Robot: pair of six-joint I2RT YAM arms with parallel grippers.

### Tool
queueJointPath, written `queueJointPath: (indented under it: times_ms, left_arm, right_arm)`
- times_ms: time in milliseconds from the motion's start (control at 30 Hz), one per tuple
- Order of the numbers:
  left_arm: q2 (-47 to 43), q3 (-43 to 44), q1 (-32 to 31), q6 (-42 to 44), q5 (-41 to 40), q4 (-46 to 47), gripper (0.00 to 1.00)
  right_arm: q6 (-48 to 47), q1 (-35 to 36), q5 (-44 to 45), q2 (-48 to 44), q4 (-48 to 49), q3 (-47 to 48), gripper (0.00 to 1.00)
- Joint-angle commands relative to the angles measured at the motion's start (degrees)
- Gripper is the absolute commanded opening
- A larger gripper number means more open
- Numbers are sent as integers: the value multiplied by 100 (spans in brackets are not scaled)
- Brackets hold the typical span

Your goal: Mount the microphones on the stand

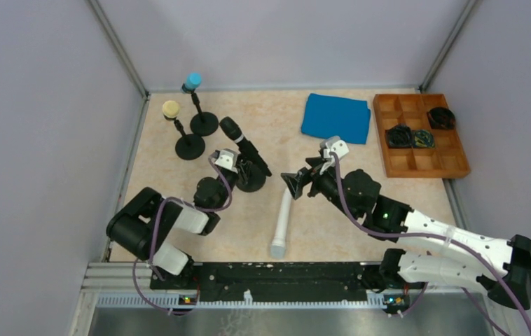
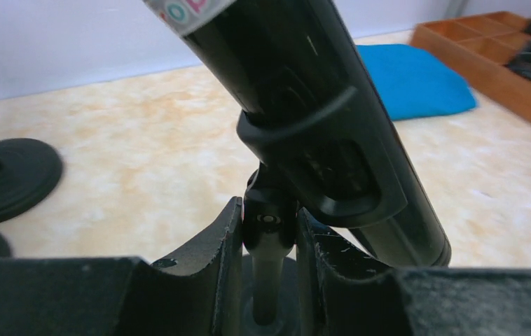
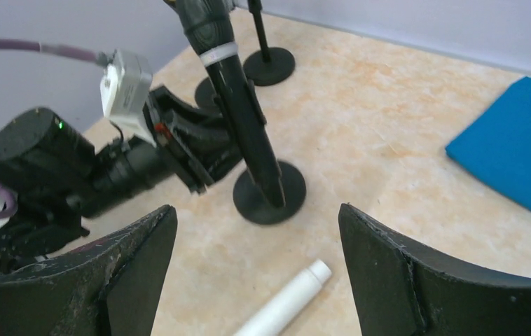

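Observation:
My left gripper should keep moving the post, with the black microphone sitting in its clip and open table toward the back stands, and let go beside them.
The black microphone leans in the clip of a black stand at mid-table. My left gripper is shut on that stand's thin post, just under the clip holding the black microphone. The white microphone lies flat on the table, below my right gripper, which hangs open and holds nothing. In the right wrist view the white microphone shows between the spread fingers. The light blue microphone and the cream microphone sit on their own stands at the back left.
A folded blue cloth lies at the back centre. A wooden compartment tray with black coiled items stands at the back right. Grey walls close in the table on three sides. The two back stands' round bases sit close together.

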Motion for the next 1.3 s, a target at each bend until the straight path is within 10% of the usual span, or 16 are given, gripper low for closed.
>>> queueJointPath:
  times_ms: [0,433,800,1067,1267]
  left_arm:
    - [666,372,492,534,-266,658,0]
    - [1973,1334,1898,6,-133,1733,1]
    - [1843,1073,1936,-384,574,1522,98]
    - [674,161,1645,-982,1094,767,99]
    - [-1052,-405,1149,-1517,510,-1488,99]
  right_arm:
    - [-238,49,298,-369,-59,-173,84]
    - [-445,49,361,-425,-153,-335,84]
    - [-388,50,341,-247,-167,-335,85]
    - [-229,34,472,-138,-286,-316,85]
    - [161,-26,612,10,-618,-290,86]
